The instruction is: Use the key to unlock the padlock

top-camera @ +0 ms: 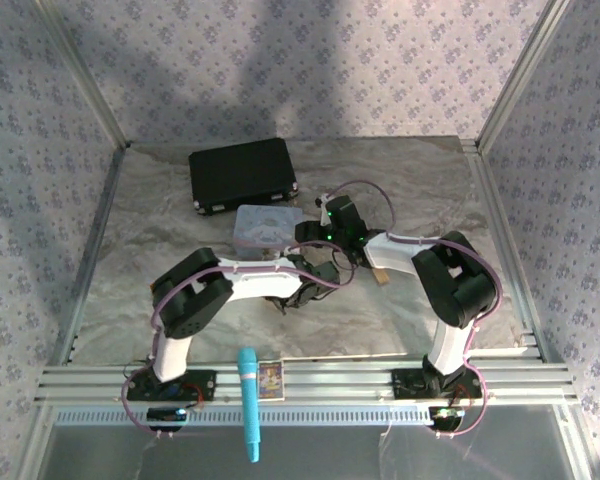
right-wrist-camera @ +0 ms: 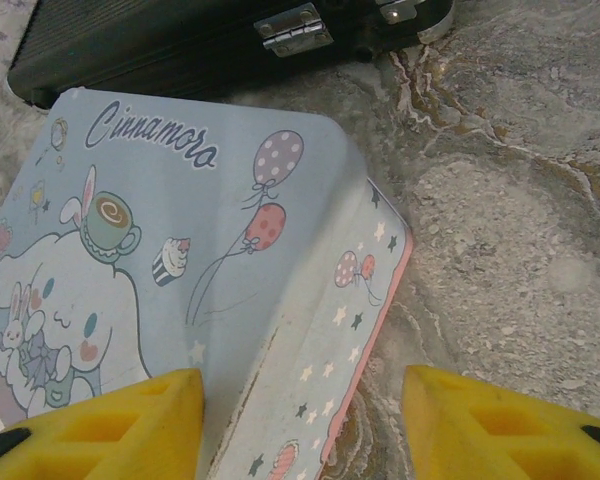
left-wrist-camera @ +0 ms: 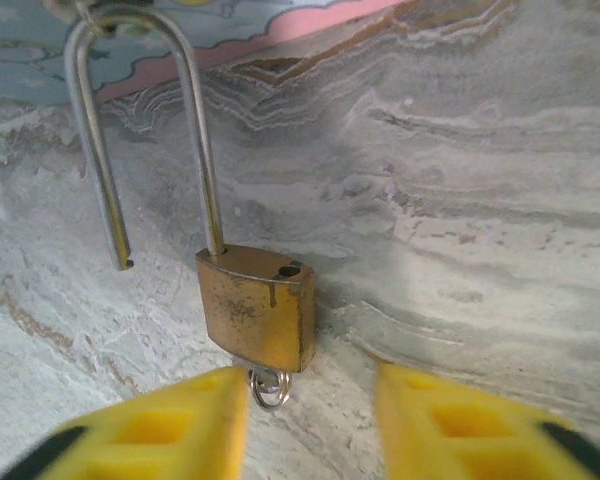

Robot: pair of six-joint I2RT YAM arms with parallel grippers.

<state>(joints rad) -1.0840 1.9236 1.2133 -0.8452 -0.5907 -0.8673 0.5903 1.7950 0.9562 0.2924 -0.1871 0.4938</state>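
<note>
With the open shackle hooked in the tin's latch (left-wrist-camera: 98, 20), my right gripper next leaves the tin's edge and takes the padlock's body (left-wrist-camera: 256, 310) as my left gripper backs off.
The brass padlock (left-wrist-camera: 257, 308) lies on the marbled mat, just ahead of my open left gripper (left-wrist-camera: 310, 400). Its silvery shackle (left-wrist-camera: 195, 130) is swung out: one leg stays in the body, and the free end hangs beside it, clear of its hole. The key (left-wrist-camera: 244, 362) sticks out of the body's underside with a small ring (left-wrist-camera: 268, 386), right at the tip of the left finger (left-wrist-camera: 180, 420). Nothing is between the fingers. In the top view the left gripper (top-camera: 315, 275) is below the pastel tin (top-camera: 265, 228). My right gripper (right-wrist-camera: 302, 410) is open, straddling the tin's side edge (right-wrist-camera: 310, 330).
A black case (top-camera: 242, 172) lies behind the tin. A tan block (top-camera: 381, 277) sits by the right arm. A blue handle-shaped object (top-camera: 249, 400) and a small card (top-camera: 270, 378) rest on the front rail. Patterned walls enclose the mat (top-camera: 430, 190).
</note>
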